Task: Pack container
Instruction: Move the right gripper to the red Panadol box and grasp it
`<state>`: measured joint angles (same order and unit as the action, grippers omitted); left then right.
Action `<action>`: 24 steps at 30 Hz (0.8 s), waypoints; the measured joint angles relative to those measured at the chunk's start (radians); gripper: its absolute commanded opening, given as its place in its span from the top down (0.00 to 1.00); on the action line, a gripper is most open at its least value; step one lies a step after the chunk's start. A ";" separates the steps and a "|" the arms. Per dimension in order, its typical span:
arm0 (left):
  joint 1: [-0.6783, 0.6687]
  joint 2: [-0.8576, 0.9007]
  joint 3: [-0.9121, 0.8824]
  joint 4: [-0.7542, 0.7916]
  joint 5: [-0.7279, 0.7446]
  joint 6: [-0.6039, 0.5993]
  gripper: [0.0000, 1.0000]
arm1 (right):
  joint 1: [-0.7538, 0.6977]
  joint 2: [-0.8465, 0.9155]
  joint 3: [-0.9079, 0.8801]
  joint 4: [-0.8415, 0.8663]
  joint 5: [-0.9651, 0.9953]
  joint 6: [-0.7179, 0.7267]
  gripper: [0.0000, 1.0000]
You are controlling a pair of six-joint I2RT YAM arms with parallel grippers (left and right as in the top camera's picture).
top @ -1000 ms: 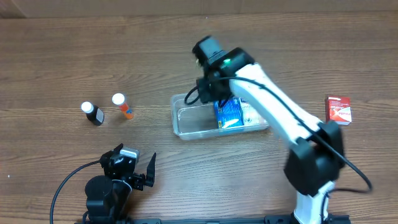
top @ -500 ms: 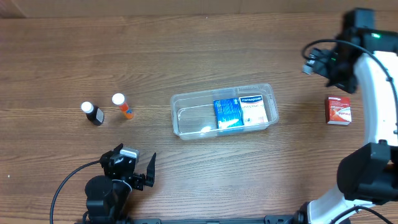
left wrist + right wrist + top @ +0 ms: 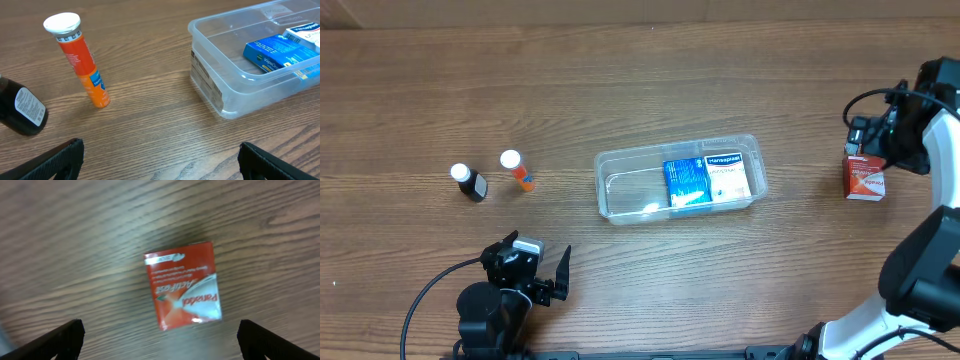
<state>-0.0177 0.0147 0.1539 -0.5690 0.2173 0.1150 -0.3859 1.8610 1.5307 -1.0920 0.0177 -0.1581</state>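
Observation:
I should carry on lowering because the red and white box's narrow width [image 3: 184, 286] lies across my right gripper's open fingers. I will do so until they are on either side of its long sides [image 3: 216, 280], then close them.
The container [image 3: 623, 164], a clear shallow tub, sits mid-table with a blue box [image 3: 685, 183] and a white box [image 3: 728, 176] side by side in its right half. Its near corner [image 3: 220, 97] and the blue box [image 3: 272, 52] show in the left wrist view. My right gripper [image 3: 869, 140] hangs open over a red and white box [image 3: 865, 179] at the table's right side. In the right wrist view this box [image 3: 182, 285] lies flat, ahead of the spread fingers [image 3: 160, 340]. My left gripper [image 3: 538, 263] rests open near the front edge, holding nothing [image 3: 160, 160].
An orange tube with a white cap [image 3: 517, 170] and a dark bottle with a white cap [image 3: 469, 182] stand left of the container. The left wrist view shows the tube [image 3: 82, 67] upright and the bottle [image 3: 22, 112] at the left edge.
My right arm has swung from over the container to the red box at the far right, leaving the blue box in the tub. The left arm has not moved.

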 measured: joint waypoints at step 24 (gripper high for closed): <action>0.000 0.000 0.000 0.000 0.000 0.000 0.00 | -0.001 0.231 -0.033 0.096 0.146 -0.080 0.25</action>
<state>-0.0177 0.0147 0.1539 -0.5690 0.2173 0.1150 -0.3866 2.0922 1.4975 -0.9958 0.1635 -0.2386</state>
